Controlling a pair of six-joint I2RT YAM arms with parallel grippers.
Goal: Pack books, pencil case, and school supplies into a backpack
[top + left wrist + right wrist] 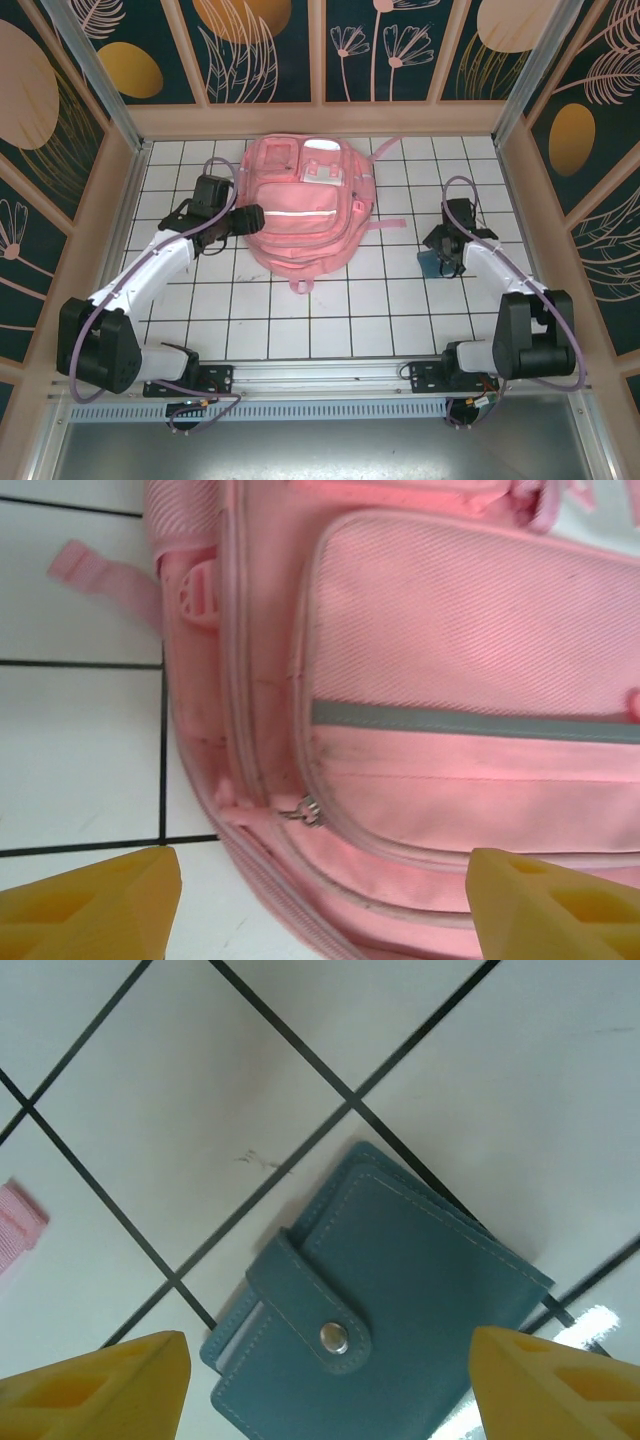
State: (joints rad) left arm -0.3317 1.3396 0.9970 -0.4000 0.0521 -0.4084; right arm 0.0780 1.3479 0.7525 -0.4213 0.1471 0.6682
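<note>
I expect the teal case (pixel 429 264) to stay folded shut when I pick it up and carry it, because the flap goes over the teal case's edge with its metal snap (pixel 334 1337) closed.
The pink backpack (pixel 305 215) lies flat at the back middle of the tiled table, front pockets up. My left gripper (pixel 250 218) is at its left side. In the left wrist view the left gripper (pixel 325 910) is open, with its yellow fingertips (pixel 100 900) wide apart over the backpack (pixel 450 630) edge and a small metal zip pull (pixel 310 810). At the right, my right gripper (pixel 441 250) hovers over a teal snap-flap case (pixel 432 265). The right wrist view shows the right gripper (pixel 330 1390) open above the case (pixel 400 1280), which lies flat on the tiles, untouched.
Wooden walls and metal posts enclose the white tiled table (pixel 330 320). A loose pink strap (pixel 390 222) trails from the backpack's right side toward the right arm. A strap end (pixel 15 1225) lies left of the teal case.
</note>
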